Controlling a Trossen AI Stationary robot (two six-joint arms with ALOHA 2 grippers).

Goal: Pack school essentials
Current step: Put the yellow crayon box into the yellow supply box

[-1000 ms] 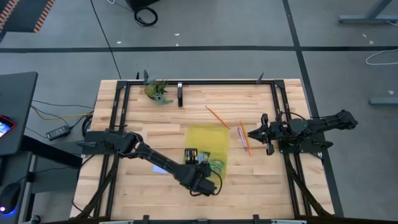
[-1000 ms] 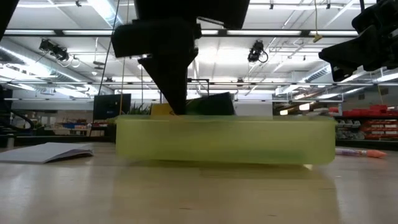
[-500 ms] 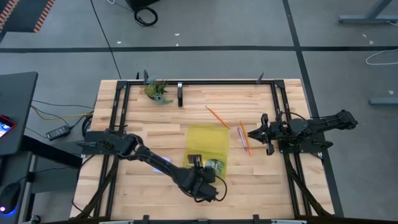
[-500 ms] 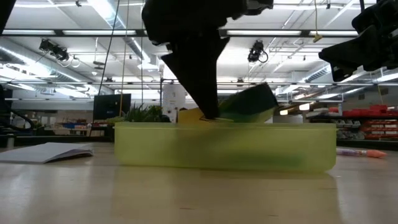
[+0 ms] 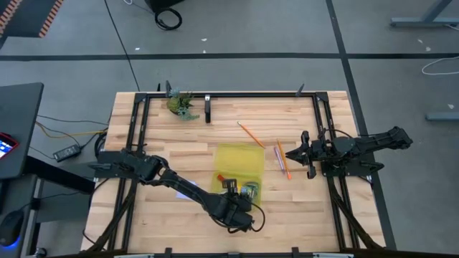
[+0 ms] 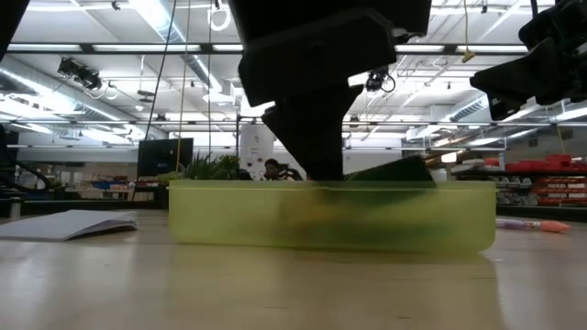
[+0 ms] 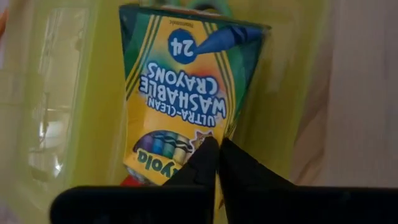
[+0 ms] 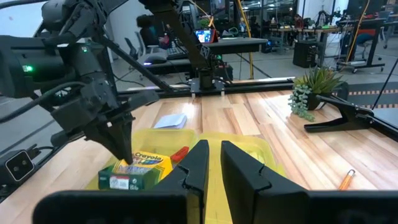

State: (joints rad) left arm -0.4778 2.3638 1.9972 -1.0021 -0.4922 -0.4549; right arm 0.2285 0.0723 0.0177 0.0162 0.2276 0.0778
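Note:
Next, I open my left gripper at the logo end [image 7: 158, 163] and lay the box flat inside, because the crayon box's green end [image 6: 399, 171] is tilted above the yellow case's rim.
My left gripper [image 5: 234, 188] reaches down into the translucent yellow case [image 5: 240, 159] and is shut on the yellow-green crayon box [image 7: 180, 93], which also shows in the right wrist view [image 8: 134, 172]. The scissors' green handles [image 5: 251, 190] lie in the case beside it, and a small red piece [image 8: 180, 153] lies there too. The orange pencil [image 5: 251, 133] and the purple pen [image 5: 278, 153] lie flat on the table right of the case. My right gripper [image 5: 289, 153] waits by the pen, nearly shut and touching nothing. The pale note pad [image 6: 69, 225] lies left of the case. My left gripper pinches the crayon box between its two fingers at the edge of its logo end [image 7: 189, 155]. The fingers come from above, pointing down [image 8: 122, 148]. The box sits tilted inside the case, its held end down in the case and its other end raised above the rim.
A leafy green clump [image 5: 181, 104] and a black clamp [image 5: 207, 107] stand near the far edge. An orange pencil [image 5: 285, 163] lies by the pen. A black frame rail [image 5: 229, 94] borders the table. Bare wood [image 5: 165, 143] lies left of the case.
My left gripper has moved toward the table's right over the case and gone down. The crayon box it holds has tipped from level above the rim to slanting and has sunk into the case. The right arm has kept still.

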